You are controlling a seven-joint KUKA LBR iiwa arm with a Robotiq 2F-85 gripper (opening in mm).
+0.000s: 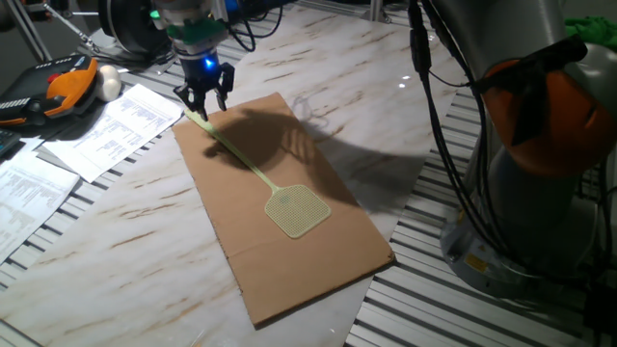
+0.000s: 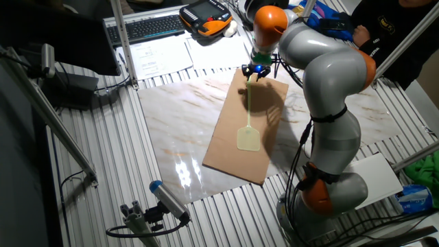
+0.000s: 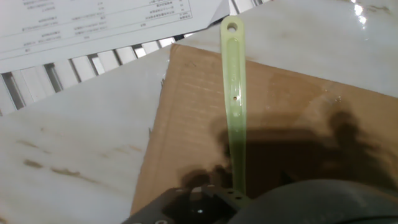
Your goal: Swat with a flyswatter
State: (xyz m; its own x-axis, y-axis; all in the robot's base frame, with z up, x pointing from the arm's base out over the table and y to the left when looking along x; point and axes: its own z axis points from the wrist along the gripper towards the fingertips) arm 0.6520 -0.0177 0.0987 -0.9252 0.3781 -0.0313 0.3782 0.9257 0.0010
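Note:
The flyswatter's handle is straight and has raised edges (image 3: 236, 93). The mesh head (image 1: 298, 211) will therefore follow stiffly and come up clear of the cardboard when I lift the handle.
The pale yellow-green flyswatter (image 1: 260, 173) lies flat on a brown cardboard sheet (image 1: 318, 251), its square mesh head (image 1: 297, 212) near the sheet's middle and its thin handle running to the far left corner. My gripper (image 1: 203, 104) hangs right over the handle's end, with the fingers spread and pointing down. From the other fixed view the gripper (image 2: 255, 73) is at the far end of the swatter (image 2: 248, 130). In the hand view the handle (image 3: 234, 93) runs up from under the hand to its holed tip at the cardboard's edge.
Printed paper sheets (image 1: 106, 130) lie left of the cardboard on the slatted metal table. An orange-black pendant (image 1: 58, 89) and a white ball (image 1: 109, 83) sit at the far left. The arm's base (image 1: 540, 173) stands at the right.

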